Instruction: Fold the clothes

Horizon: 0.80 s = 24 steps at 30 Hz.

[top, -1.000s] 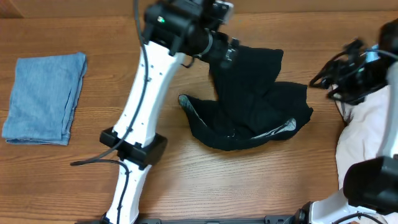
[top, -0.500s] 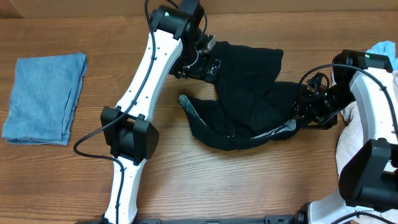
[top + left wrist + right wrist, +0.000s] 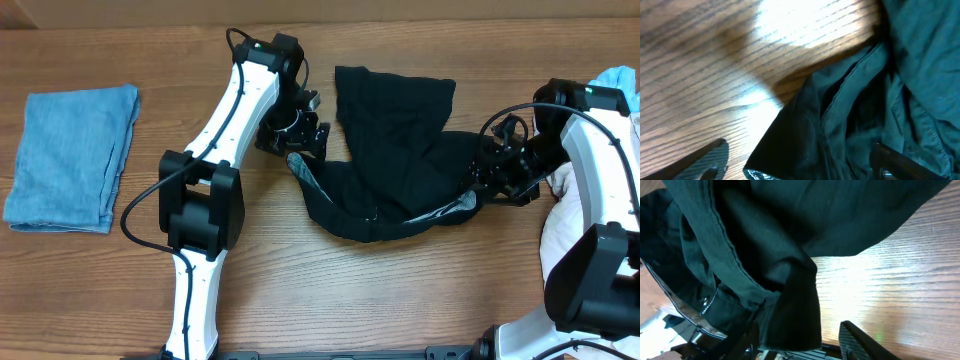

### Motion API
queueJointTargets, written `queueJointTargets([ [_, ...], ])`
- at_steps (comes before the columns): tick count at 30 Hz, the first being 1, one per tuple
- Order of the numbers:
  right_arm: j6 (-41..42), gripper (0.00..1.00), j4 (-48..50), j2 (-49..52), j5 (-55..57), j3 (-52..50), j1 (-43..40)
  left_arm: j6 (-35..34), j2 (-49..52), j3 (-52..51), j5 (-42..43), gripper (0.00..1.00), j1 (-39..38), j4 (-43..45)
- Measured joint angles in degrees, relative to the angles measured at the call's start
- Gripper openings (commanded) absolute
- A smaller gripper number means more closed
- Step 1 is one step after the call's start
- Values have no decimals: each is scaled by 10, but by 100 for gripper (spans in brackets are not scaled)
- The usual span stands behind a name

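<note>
I should lift the waistband's ends with my left gripper and my right gripper and lay the garment flat, because the black garment lies crumpled with its waistband curled up.
The black shorts-like garment lies crumpled mid-table, its waistband edge curled up at the front. My left gripper is open at the garment's left corner. In the left wrist view that corner lies between the spread fingers. My right gripper is open at the garment's right edge. In the right wrist view a hanging flap of black cloth sits between the two fingers, which are not closed on it.
A folded faded-blue garment lies at the far left. A pale beige garment and a light-blue one lie at the right edge under the right arm. Bare wooden table shows in front.
My left gripper moved down-left to the garment's left corner. My right arm swung in to the garment's right edge, then stayed still.
</note>
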Motion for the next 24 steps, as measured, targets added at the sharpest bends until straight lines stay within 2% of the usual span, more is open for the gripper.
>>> queueJointTargets([
  [4,0,54,0,0,0,0,0,0,0,-1,0,84,0,-8],
  [11,0,55,2,0,0,0,0,0,0,-5,0,84,0,-15],
  [15,-1,50,14,0,0,0,1,-1,0,-8,0,84,0,-17],
  [18,0,50,19,0,-1,0,10,-1,0,-8,0,85,0,-17],
  [19,0,50,24,0,-2,-2,15,-2,0,-8,-2,83,0,-17],
  [22,0,50,37,0,-2,-21,23,-5,0,-8,-5,68,0,-13],
  [24,0,45,39,0,-2,-32,23,-6,0,-8,-5,50,0,-13],
])
